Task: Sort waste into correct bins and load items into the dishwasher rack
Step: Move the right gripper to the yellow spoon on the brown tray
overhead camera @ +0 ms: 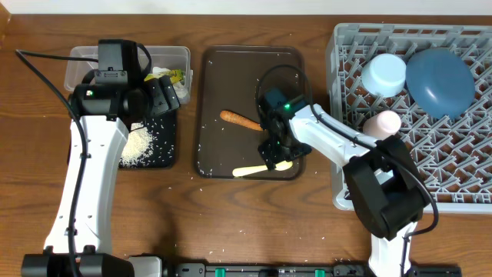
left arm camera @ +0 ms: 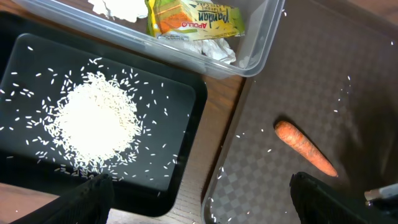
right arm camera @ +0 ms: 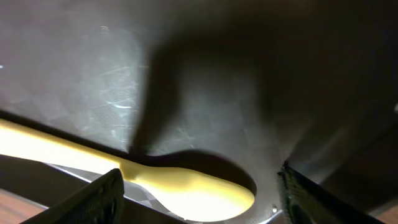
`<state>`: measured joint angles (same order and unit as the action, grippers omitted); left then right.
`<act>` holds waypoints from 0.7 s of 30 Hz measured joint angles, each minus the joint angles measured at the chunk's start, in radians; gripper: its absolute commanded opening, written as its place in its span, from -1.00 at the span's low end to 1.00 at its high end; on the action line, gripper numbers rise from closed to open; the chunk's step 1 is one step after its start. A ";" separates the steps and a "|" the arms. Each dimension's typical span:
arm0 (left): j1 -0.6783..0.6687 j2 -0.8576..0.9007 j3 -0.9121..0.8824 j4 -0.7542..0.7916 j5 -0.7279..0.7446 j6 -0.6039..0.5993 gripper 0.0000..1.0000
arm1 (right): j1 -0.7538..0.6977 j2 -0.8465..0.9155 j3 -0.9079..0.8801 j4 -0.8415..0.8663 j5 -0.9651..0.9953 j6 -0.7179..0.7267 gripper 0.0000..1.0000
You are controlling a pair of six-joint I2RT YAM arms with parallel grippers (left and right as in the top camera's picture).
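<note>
The pale yellow spoon's handle [overhead camera: 247,170] passes below one finger of my right gripper, so next I rotate that hand until its fingers shut across the spoon's bowl end [overhead camera: 284,165].
My right gripper [overhead camera: 275,156] [right arm camera: 199,204] is open and low over the front of the brown serving tray. Its fingers stand either side of the bowl end of the pale yellow spoon [overhead camera: 261,168] [right arm camera: 186,188]. The orange carrot [overhead camera: 241,120] [left arm camera: 305,147] lies on that tray. My left gripper [overhead camera: 163,97] [left arm camera: 205,208] is open and empty over the gap between the black tray [overhead camera: 165,154] [left arm camera: 180,99] and the serving tray. White rice [left arm camera: 96,121] is heaped in the black tray. The clear tub [overhead camera: 181,55] [left arm camera: 261,43] holds the yellow-green wrapper [left arm camera: 196,18] and white tissue [left arm camera: 219,51].
The grey dishwasher rack [overhead camera: 361,185] at the right holds a light blue cup [overhead camera: 383,75], a white-pink cup [overhead camera: 382,123] and a round blue dish [overhead camera: 440,81]. Rice grains are scattered on the brown serving tray [overhead camera: 219,69] [left arm camera: 273,186] and the wood round it.
</note>
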<state>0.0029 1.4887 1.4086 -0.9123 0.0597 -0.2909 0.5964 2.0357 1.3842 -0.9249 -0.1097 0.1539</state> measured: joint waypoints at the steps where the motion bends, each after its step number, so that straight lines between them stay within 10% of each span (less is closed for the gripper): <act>1: 0.000 0.000 0.000 0.000 0.000 0.000 0.86 | 0.001 -0.002 -0.004 0.010 0.002 -0.014 0.59; 16: 0.000 0.000 0.000 0.000 0.000 0.000 0.86 | 0.002 -0.009 -0.022 -0.116 -0.115 -0.278 0.37; 21: 0.000 0.000 0.000 0.000 0.000 0.000 0.86 | 0.002 -0.009 -0.028 -0.122 -0.129 -0.358 0.00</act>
<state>0.0029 1.4887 1.4086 -0.9123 0.0597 -0.2909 0.5980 2.0270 1.3560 -1.0473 -0.2382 -0.2043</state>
